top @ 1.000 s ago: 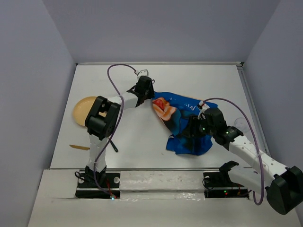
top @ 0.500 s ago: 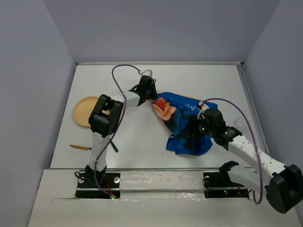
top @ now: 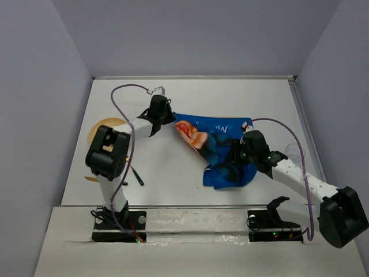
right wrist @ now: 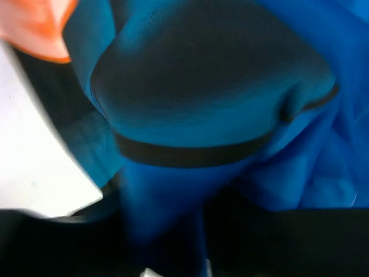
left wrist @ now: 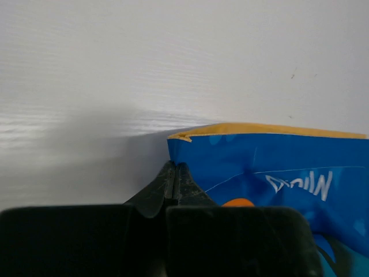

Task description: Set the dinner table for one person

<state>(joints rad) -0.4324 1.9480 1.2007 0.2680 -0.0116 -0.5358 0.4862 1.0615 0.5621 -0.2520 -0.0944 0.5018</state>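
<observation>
Next, my left gripper raises the placemat's corner toward the tan plate while my right gripper stretches the placemat, because the placemat's near side (top: 217,167) lies crumpled by my right gripper.
The white dinner table (top: 230,92) carries a blue cartoon-printed placemat (top: 219,135), stretched along its far edge and crumpled at the near side. My left gripper (top: 169,118) is shut on the placemat's far-left corner. In the left wrist view the fingertips (left wrist: 174,168) press together on the edge of the cloth (left wrist: 271,167). My right gripper (top: 233,163) sits low on the crumpled right part. The right wrist view is blurred: blue cloth (right wrist: 213,75) fills it and runs down between the dark fingers (right wrist: 167,225).
A tan plate (top: 108,122) lies at the left, mostly hidden under my left arm. A black utensil (top: 136,175) and a wooden one (top: 89,179) lie near the left front. A clear cup (top: 294,154) stands right of the placemat.
My left gripper closed on the placemat corner and moved left, pulling the far edge out straight. The right gripper's jaws narrowed over the cloth while moving down and sideways.
</observation>
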